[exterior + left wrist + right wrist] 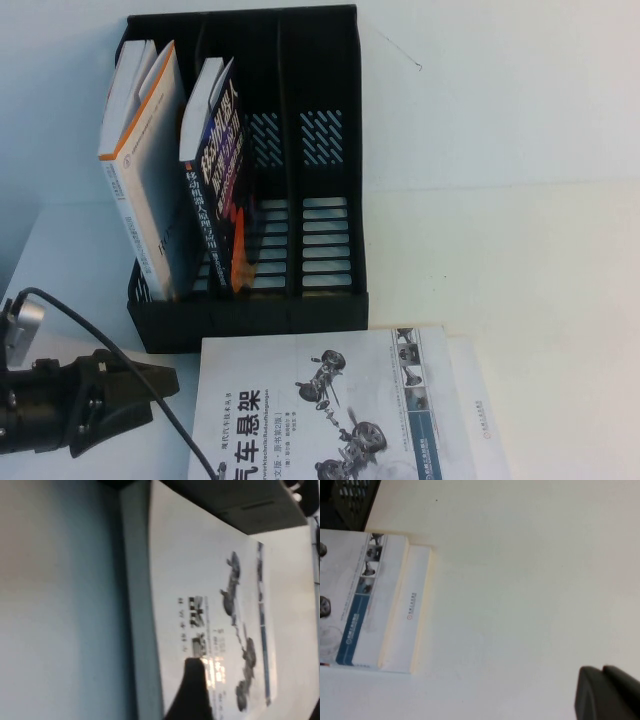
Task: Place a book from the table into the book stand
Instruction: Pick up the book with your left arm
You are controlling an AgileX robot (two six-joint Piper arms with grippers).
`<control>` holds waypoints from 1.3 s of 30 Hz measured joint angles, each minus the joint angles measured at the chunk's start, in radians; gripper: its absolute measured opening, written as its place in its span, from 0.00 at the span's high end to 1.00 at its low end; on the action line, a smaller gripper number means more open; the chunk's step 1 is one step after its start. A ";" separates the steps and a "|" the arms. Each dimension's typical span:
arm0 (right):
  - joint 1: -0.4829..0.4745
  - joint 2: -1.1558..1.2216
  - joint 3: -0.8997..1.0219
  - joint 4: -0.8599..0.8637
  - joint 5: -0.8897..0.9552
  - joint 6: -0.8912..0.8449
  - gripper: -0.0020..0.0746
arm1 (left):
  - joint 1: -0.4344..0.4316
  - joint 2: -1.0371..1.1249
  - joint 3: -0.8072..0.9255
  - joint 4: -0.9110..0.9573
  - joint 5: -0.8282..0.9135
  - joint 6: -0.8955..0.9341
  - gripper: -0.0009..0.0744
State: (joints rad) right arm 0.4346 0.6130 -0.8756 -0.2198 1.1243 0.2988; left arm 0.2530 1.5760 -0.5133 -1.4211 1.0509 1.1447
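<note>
I should expect another book to be hidden under the white book and to stay where it is as I lift, because a pale piece with small print sticks out past the white book.
The book, white with a black Chinese title and grey suspension drawings, lies flat on top of another book just in front of the book stand. The stand's right slot is empty. My left gripper is low at the book's left edge, open and holding nothing. In the left wrist view the book lies under the left gripper. My right gripper is out of the high view. It is shut and empty above bare table, off to the side of the book.
A white book with an orange edge stands in the stand's left slot. A dark book leans in the middle slot. A black cable runs from my left arm across the table's front left.
</note>
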 joint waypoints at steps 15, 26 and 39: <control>0.000 -0.009 0.155 0.053 -0.102 0.023 0.97 | -0.110 0.241 -0.058 -0.037 -0.107 0.018 0.21; 0.000 -0.009 0.164 0.081 -0.148 0.025 0.97 | -0.143 0.358 -0.066 -0.138 -0.001 0.083 0.22; 0.000 -0.009 0.164 0.088 -0.191 0.026 0.97 | -0.143 0.414 -0.068 -0.184 0.071 0.137 0.52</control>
State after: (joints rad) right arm 0.4346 0.6039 -0.7117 -0.1317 0.9336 0.3248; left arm 0.1099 1.9902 -0.5817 -1.6047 1.1220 1.2815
